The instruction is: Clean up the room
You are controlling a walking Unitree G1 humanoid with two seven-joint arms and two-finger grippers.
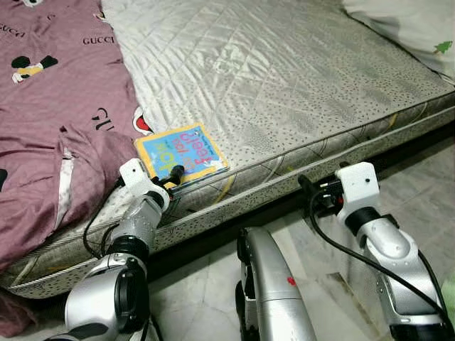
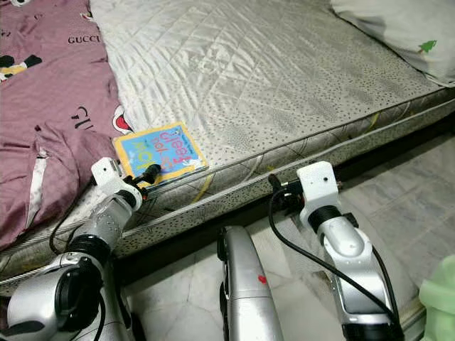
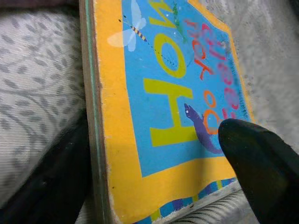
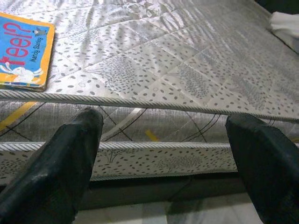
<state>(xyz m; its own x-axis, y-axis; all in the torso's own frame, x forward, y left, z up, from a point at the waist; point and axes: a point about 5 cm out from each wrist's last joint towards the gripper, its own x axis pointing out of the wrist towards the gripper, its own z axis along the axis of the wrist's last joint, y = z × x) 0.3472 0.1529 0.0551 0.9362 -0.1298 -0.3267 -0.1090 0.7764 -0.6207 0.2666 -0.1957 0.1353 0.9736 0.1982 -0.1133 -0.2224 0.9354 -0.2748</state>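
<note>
I expect the board book (image 1: 180, 152) to stay shut and stiff when I lift it by one edge, because the thick, straight edge (image 3: 93, 112) shows tightly packed layers.
A children's board book (image 1: 183, 152) with a blue cover and yellow border lies flat on the grey quilted mattress (image 1: 284, 85), close to its near edge. My left gripper (image 1: 173, 177) is open at the book's near corner. In the left wrist view one finger (image 3: 261, 163) lies over the cover (image 3: 173, 93) and the other sits low beside the book's edge. My right gripper (image 1: 307, 188) is open and empty. It hovers in front of the mattress side (image 4: 154, 154), to the right of the book (image 4: 21, 51).
A maroon printed sheet (image 1: 50, 106) covers the bed's left part and drapes over the edge next to the book. A white pillow (image 1: 412, 25) lies at the far right. Pale marble floor (image 1: 206, 291) runs below the bed. Something light green (image 2: 441, 298) sits at the right.
</note>
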